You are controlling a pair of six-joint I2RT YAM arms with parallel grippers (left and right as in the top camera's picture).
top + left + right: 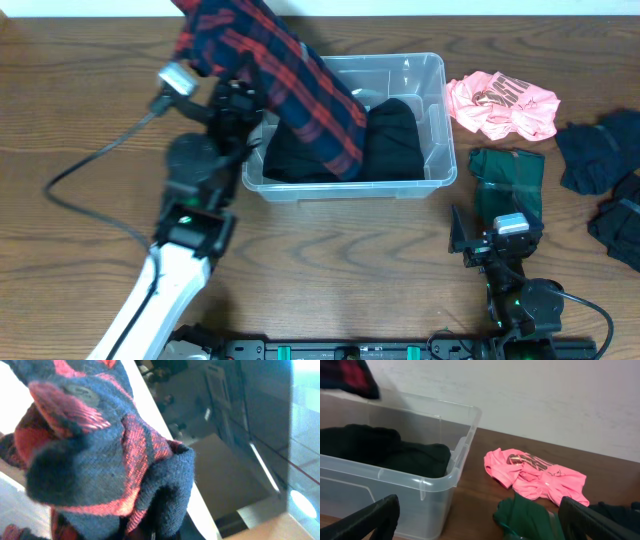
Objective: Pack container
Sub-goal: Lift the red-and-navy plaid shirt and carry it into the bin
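Observation:
My left gripper should carry on moving toward the container's middle and let go above the black clothes (pixel 394 142), since the plaid shirt's lower end (pixel 338 152) hangs over the open container.
The clear plastic container (pixel 436 120) stands at the table's middle with black clothes (pixel 390 140) lying in it. A navy and red plaid shirt (pixel 290 80) hangs from high at the upper left and drapes down across the container's left half. The left arm (pixel 190 160) reaches up under this shirt. In the left wrist view the plaid shirt (pixel 100 445) fills the picture's left half and hides the fingers, which are shut on it. My right gripper (pixel 495 238) is open and holds nothing, low near the front edge, just short of a green garment (pixel 530 520).
A pink shirt (pixel 500 105) lies crumpled to the right of the container. The green garment (pixel 508 180) lies in front of it. Dark clothes (pixel 600 150) and another dark piece (pixel 620 225) lie at the far right. A black cable (pixel 90 190) loops on the left.

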